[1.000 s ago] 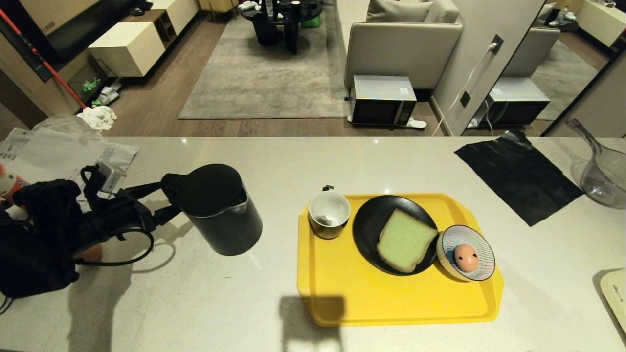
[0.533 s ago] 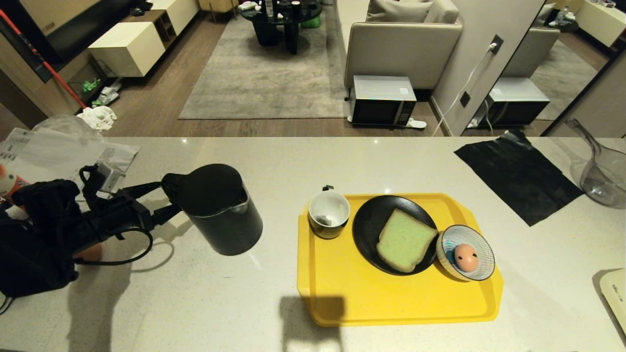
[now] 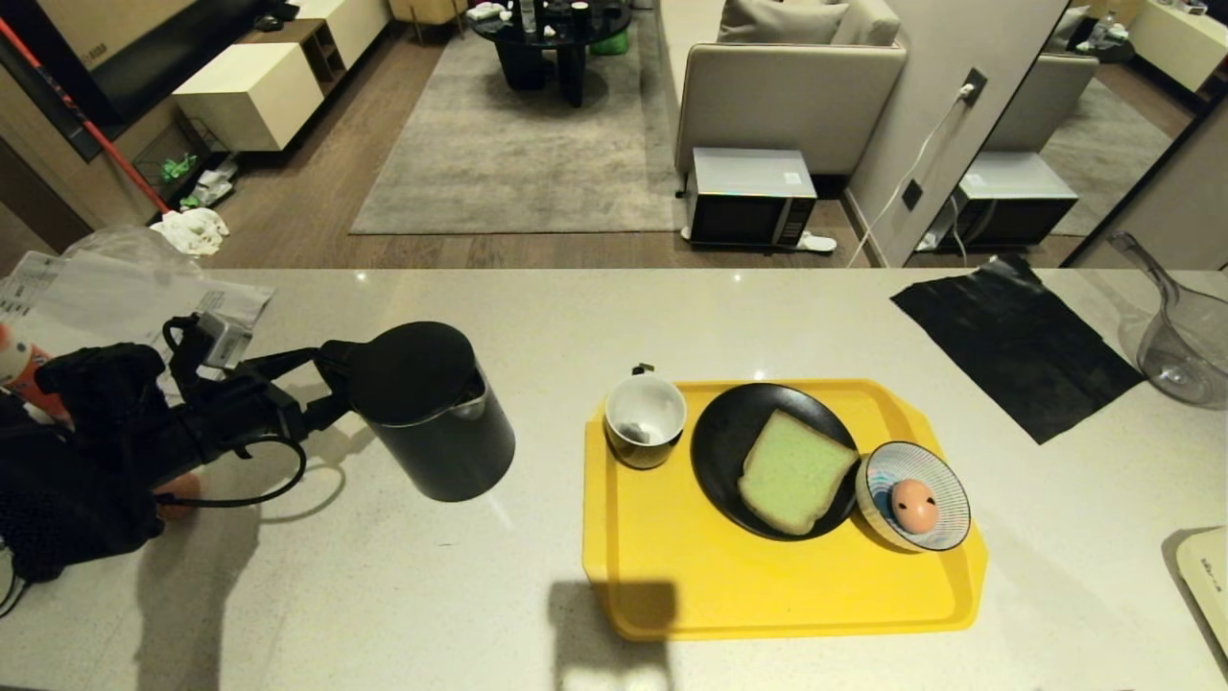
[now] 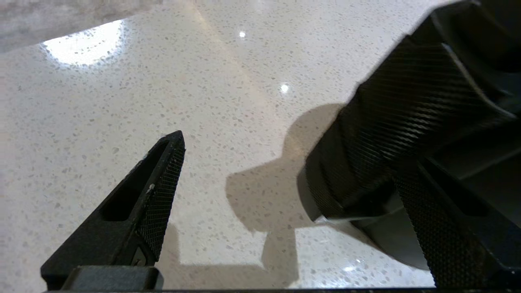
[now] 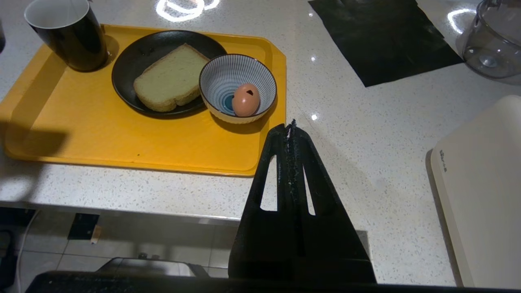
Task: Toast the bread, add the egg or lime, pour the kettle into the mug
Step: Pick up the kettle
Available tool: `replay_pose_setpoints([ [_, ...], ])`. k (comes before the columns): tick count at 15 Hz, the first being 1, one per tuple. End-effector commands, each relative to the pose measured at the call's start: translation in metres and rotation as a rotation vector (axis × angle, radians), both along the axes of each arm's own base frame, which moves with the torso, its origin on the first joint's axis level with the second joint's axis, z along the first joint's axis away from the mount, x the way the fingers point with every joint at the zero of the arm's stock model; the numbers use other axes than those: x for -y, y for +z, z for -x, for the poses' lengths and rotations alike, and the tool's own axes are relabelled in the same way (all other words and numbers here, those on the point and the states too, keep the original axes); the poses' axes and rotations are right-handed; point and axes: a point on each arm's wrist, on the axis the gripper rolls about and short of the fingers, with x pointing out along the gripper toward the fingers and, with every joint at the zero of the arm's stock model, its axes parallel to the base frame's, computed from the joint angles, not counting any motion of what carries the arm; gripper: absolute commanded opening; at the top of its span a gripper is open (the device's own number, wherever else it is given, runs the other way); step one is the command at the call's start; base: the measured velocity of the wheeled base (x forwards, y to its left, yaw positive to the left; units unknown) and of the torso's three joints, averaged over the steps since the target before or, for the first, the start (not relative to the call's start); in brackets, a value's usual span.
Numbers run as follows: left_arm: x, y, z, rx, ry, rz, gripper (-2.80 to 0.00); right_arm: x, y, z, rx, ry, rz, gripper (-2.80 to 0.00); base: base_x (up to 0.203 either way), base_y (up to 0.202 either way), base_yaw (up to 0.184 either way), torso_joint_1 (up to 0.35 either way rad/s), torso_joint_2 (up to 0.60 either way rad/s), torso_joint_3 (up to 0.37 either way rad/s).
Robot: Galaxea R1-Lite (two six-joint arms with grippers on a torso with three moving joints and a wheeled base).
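The black kettle's handle (image 3: 335, 358) is between my left gripper's open fingers, so I should go on moving toward the kettle's body (image 3: 443, 443). I should go on until the kettle's handle is deep inside the fingers before I close them.
The black kettle (image 3: 432, 413) stands on the counter left of the yellow tray (image 3: 767, 585). My left gripper (image 3: 326, 382) is open, one finger on each side of the kettle's handle (image 4: 407, 114). In the left wrist view, the handle lies close to one finger and a wide gap separates it from the other finger (image 4: 163, 183). On the tray are the mug (image 3: 646, 419), the bread (image 3: 794, 470) on a black plate (image 3: 729, 432), and the egg (image 3: 913, 506) in a striped bowl (image 3: 945, 480). My right gripper (image 5: 290, 126) is shut and empty, parked off the counter's near edge. No lime is in view.
A black mat (image 3: 1017, 345) and a clear jug (image 3: 1185, 336) lie at the far right. A white appliance (image 3: 1211, 576) sits at the right edge. Papers and a plastic bag (image 3: 115, 297) lie behind my left arm. A small orange-brown object (image 3: 177, 489) sits under that arm.
My left arm has shifted slightly away from me at the kettle's handle. The kettle and the things on the tray have not moved.
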Motion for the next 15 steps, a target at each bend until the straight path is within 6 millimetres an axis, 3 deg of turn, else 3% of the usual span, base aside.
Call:
replay_pose_setpoints([
  [1,-0.001,0.002,-0.008,0.021,-0.011,-0.006,0.00,0.000,-0.007,-0.002,-0.027,0.001,0.001,-2.80,0.000,0.000,0.000,0.000,0.00,0.000],
  [9,0.016,0.003,-0.031,0.043,-0.072,-0.010,0.00,0.000,-0.008,-0.002,-0.028,0.001,0.001,-2.80,0.000,0.000,0.000,0.000,0.00,0.000],
  [15,0.016,0.006,-0.043,0.059,-0.077,-0.013,0.00,0.000,-0.007,-0.002,-0.027,0.001,0.001,-2.80,0.000,0.000,0.000,0.000,0.00,0.000],
])
